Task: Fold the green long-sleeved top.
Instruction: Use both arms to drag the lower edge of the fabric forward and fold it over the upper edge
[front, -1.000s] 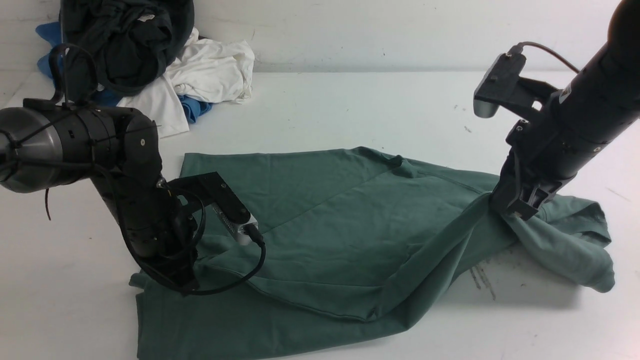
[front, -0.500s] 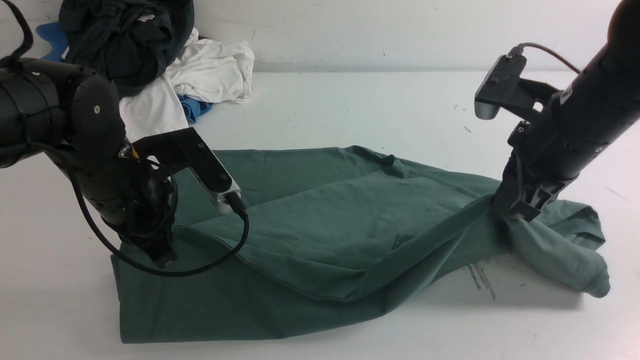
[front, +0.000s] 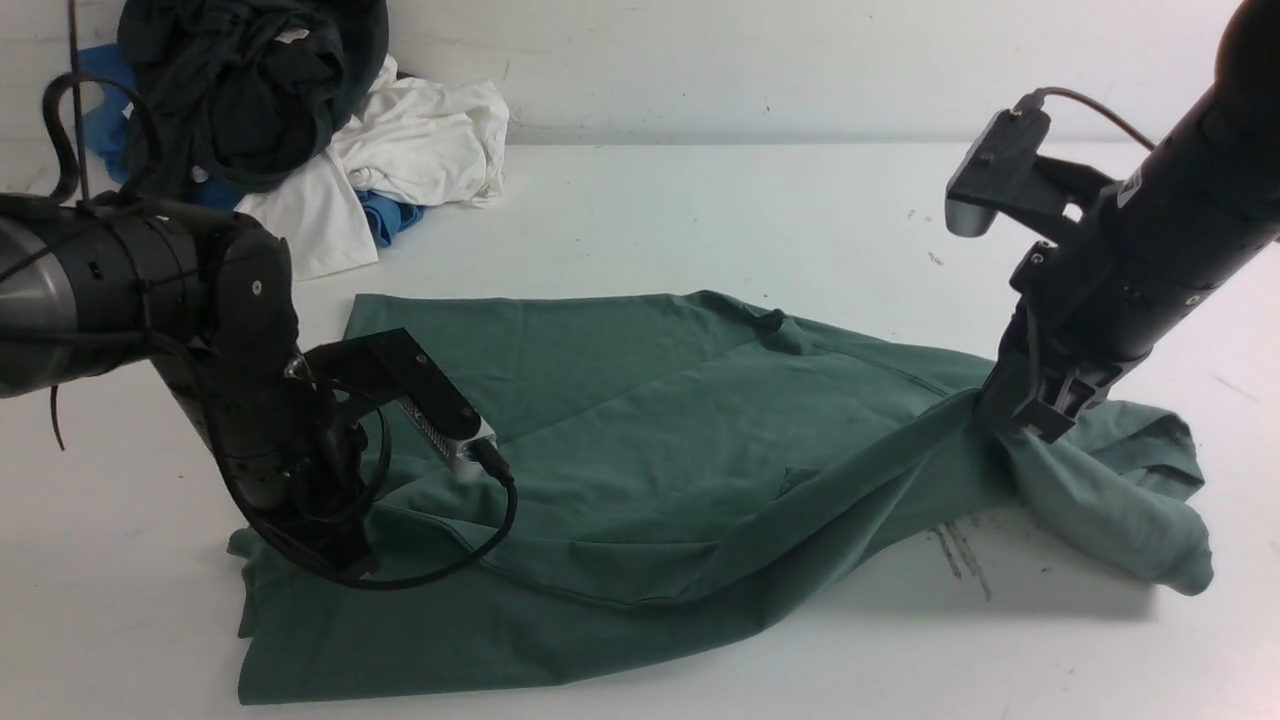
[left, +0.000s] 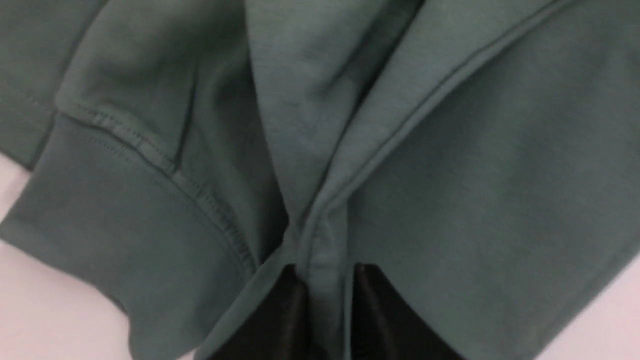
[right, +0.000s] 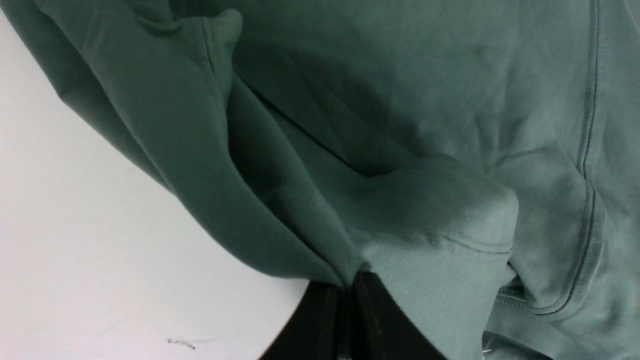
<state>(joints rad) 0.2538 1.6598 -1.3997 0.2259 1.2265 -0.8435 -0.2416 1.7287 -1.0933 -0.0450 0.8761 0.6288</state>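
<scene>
My grippers will pull the green long-sleeved top (front: 504, 630) nearly straight between them when I lift, and it will hang like a sheet, because a fold (front: 648, 599) of the top sags loose there.
The green long-sleeved top (front: 680, 450) lies spread across the white table, partly doubled over itself. My left gripper (front: 345, 565) is low over its near left part. In the left wrist view the jaws (left: 327, 270) stand parted, open, with a seamed ridge of the top (left: 450, 175) still lying between the fingers and a ribbed cuff beside them. My right gripper (front: 1030, 425) is shut on a bunch of the top at its right end and holds it above the table. The right wrist view shows the fingers (right: 347, 280) pinching the cloth (right: 400, 125).
A pile of other clothes sits at the back left: a blackish garment (front: 250, 90), a white one (front: 420, 140) and a blue one (front: 385, 215). A wall runs along the table's far edge. Dark scuff marks (front: 960, 550) show under the lifted cloth.
My left arm pulled the top's near left part leftward, rose, then came partway back down, and its jaws still grip the cloth. The right gripper keeps its hold almost unmoved.
</scene>
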